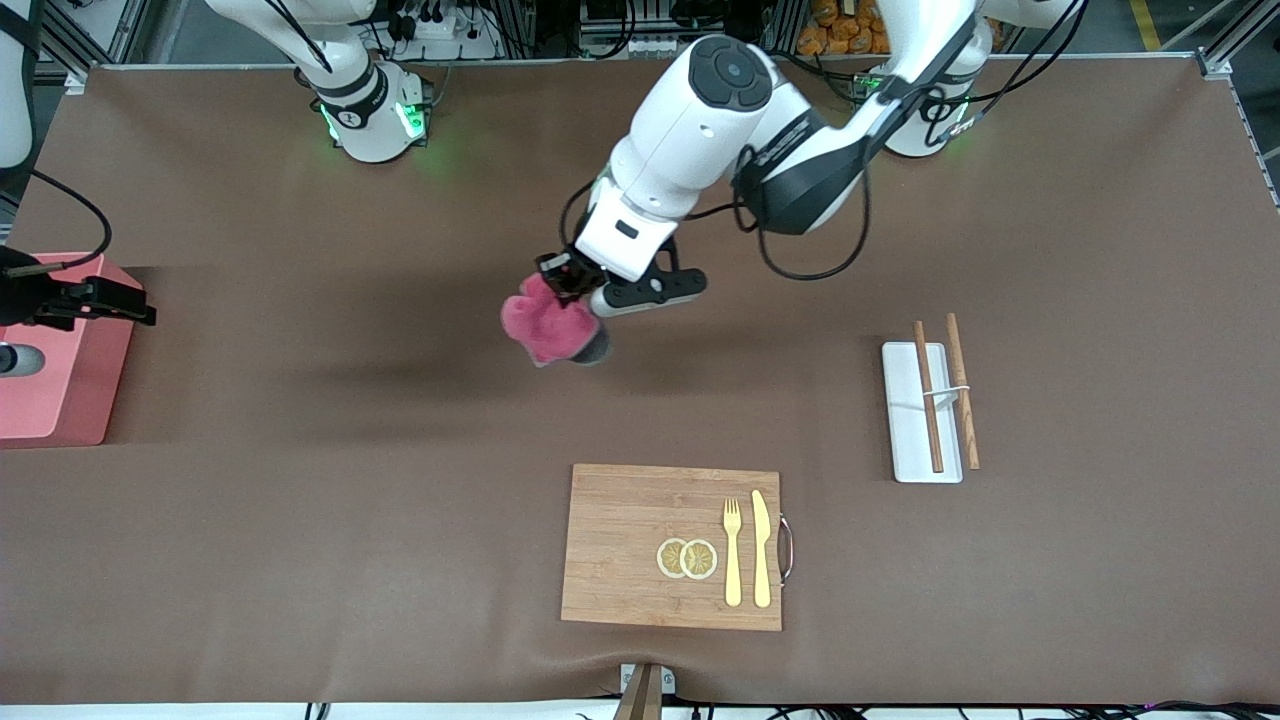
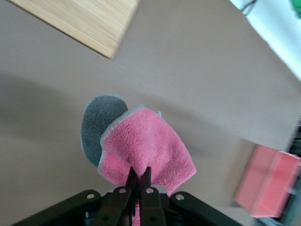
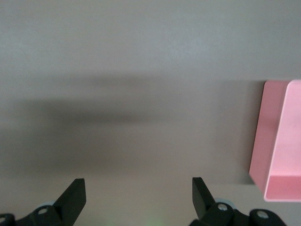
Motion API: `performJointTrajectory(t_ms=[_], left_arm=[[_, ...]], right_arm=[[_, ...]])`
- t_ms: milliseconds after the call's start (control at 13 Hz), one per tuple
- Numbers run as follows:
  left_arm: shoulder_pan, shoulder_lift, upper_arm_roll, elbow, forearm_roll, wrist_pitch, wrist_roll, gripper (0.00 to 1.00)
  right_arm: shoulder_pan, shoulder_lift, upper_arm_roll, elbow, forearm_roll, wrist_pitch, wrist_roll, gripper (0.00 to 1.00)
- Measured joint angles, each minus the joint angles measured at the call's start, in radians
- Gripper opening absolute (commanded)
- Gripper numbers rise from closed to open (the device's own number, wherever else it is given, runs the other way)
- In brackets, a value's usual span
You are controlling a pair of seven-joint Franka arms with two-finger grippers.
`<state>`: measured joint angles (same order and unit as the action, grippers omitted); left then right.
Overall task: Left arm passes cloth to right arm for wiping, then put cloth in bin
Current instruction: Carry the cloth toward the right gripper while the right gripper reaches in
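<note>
The magenta-pink cloth point(image 1: 546, 320) is hanging in a bunch with its grey bottom side curling out point(image 1: 594, 347). The cloth will therefore stay folded when I carry it into the bin.
My left gripper point(image 1: 565, 280) is shut on the magenta-pink cloth point(image 1: 548, 325) and holds it up over the middle of the table. In the left wrist view the cloth point(image 2: 146, 150) hangs from the closed left gripper point(image 2: 139, 175), showing a grey underside. The salmon-pink bin point(image 1: 60, 400) stands at the right arm's end of the table; it also shows in the left wrist view point(image 2: 268, 183) and the right wrist view point(image 3: 277, 141). My right gripper point(image 1: 140, 305) is open and empty over the bin's edge, its fingers wide apart in the right wrist view point(image 3: 138, 188).
A wooden board point(image 1: 640, 540) with a fork point(image 1: 732, 550), a knife point(image 1: 761, 548) and two lemon slices point(image 1: 687, 558) lies nearer the front camera. A white tray point(image 1: 905, 400) with two chopsticks lies toward the left arm's end.
</note>
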<state>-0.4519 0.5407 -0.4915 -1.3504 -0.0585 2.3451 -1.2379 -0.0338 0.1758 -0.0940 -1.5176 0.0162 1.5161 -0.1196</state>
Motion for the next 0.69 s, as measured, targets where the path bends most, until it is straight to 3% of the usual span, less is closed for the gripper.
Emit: performJointTrajectory(t_ms=[385, 692], left_arm=[[-0.136, 0.088, 0.0, 0.004, -0.048, 0.419, -0.226, 0.0], [-0.174, 0.117, 0.0, 0.01, -0.05, 0.541, -0.361, 0.0]], right_arm=[[0.089, -0.003, 0.014, 0.004, 0.163, -0.114, 0.567, 1.0], [0.117, -0.001, 0.018, 0.003, 0.339, -0.153, 0.967, 1.0]])
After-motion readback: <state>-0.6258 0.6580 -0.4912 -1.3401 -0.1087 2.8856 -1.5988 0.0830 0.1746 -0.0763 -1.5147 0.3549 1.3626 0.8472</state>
